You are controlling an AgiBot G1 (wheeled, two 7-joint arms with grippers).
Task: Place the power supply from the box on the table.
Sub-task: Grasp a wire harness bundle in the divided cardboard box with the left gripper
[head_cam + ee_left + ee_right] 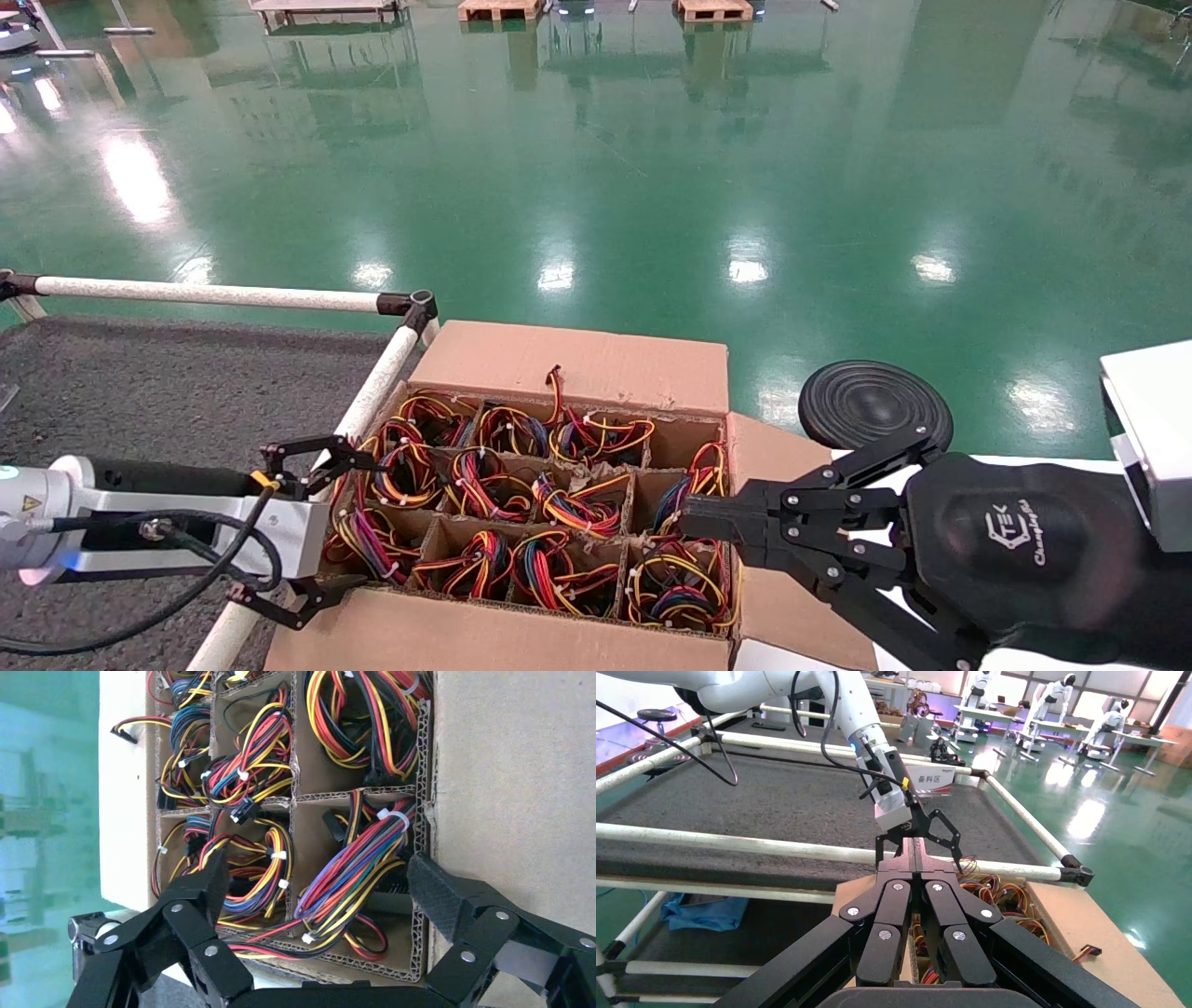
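I see a grey metal edge (391,903) under the tied wire bundle (356,866), so the power supply's body will hang from the wires when I lift them.
The box (577,359) stands open beside the table (140,391), its divider cells filled with coiled red, yellow, orange and purple wire bundles. Each power supply shows only its wires; the metal bodies are hidden in the cells. My left gripper (349,522) is open at the box's left edge, over the nearest left cells. In the left wrist view one power supply bundle (351,874) lies between the spread fingers of the left gripper (316,871), untouched. My right gripper (684,517) is shut on nothing, pointing over the box's right cells, and its closed tip (916,846) faces the left arm.
A white pipe rail (372,382) with black joints runs between table and box. A black round disc (875,403) and a white block (1150,419) sit on the right by my right arm. Shiny green floor (652,140) lies beyond.
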